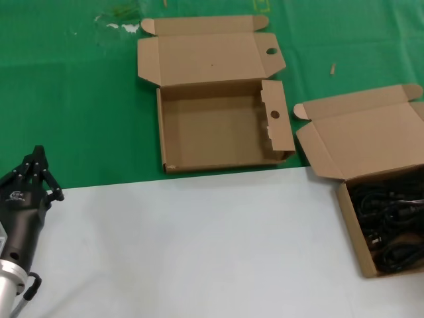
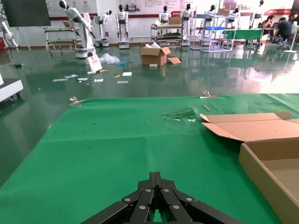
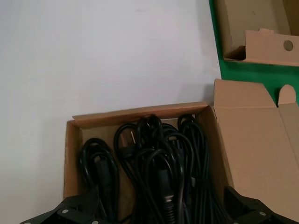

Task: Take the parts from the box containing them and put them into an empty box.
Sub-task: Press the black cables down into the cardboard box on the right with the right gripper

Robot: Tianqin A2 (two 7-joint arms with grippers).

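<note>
The coiled black power cable (image 3: 154, 161) is wound so that its loops gather closely (image 3: 164, 182) around the connector. I expect it to come up as one bundle when I lift it.
The empty box (image 1: 218, 122) lies open on the green cloth at the middle back, round holes in its lid and side flap; it also shows as the empty box (image 2: 268, 163) and empty box (image 3: 261, 46). The box containing the parts (image 1: 349, 222) sits at the right edge, lid (image 1: 364, 139) folded back. Black coiled cables, the parts (image 1: 391, 222), fill it. My right gripper (image 3: 159, 212) hangs open just above the parts (image 3: 154, 158), fingers spread to either side. My left gripper (image 1: 38, 159) rests shut at the near left, over the cloth's edge, shown as the left gripper (image 2: 155, 176).
A pale grey-white sheet (image 1: 199, 245) covers the near half of the table, green cloth (image 1: 73, 99) the far half. Clear plastic scraps (image 1: 119, 23) lie at the back left, and a small wooden bit (image 1: 333, 67) lies behind the cable box.
</note>
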